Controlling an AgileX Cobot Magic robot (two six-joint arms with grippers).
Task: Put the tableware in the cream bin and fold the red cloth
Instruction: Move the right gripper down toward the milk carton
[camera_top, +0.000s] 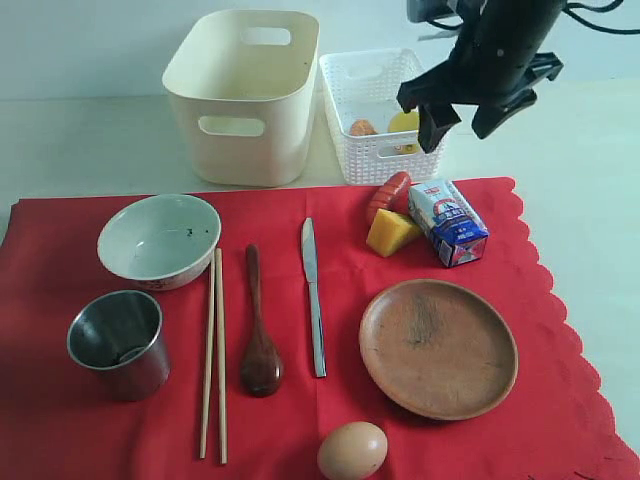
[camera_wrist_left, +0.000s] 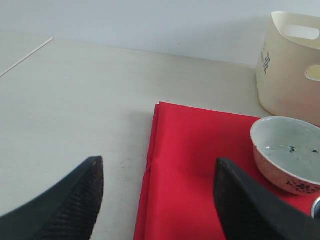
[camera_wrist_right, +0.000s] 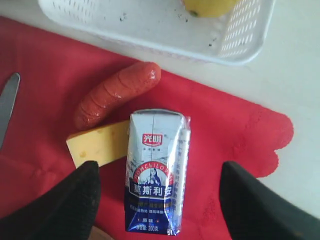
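The open fingers of the robot's right gripper are lined up across the milk carton's narrow width (camera_wrist_right: 155, 172). They should go down next until they are on either side of its blue half (camera_top: 459, 236), and then close.
On the red cloth (camera_top: 60, 430) lie the pale bowl (camera_top: 160, 240), steel cup (camera_top: 118, 340), chopsticks (camera_top: 212, 350), dark spoon (camera_top: 260, 340), knife (camera_top: 313, 295) and brown plate (camera_top: 438, 347). The cream bin (camera_top: 240, 95) stands empty behind the cloth. My right gripper (camera_top: 460, 128) hangs open in the air above the cloth's back right. In its wrist view the right gripper (camera_wrist_right: 157, 200) frames the milk carton (camera_wrist_right: 157, 170) lying far below. My left gripper (camera_wrist_left: 157, 200) is open over the cloth's edge (camera_wrist_left: 150, 165), with the bowl (camera_wrist_left: 287, 152) beside it. It is out of the exterior view.
A white lattice basket (camera_top: 375, 110) beside the bin holds a lemon (camera_top: 405, 122) and another food item. A sausage (camera_top: 388, 195), cheese wedge (camera_top: 390, 232) and milk carton (camera_top: 448, 222) lie at the cloth's back right. An egg (camera_top: 352, 450) sits at its front.
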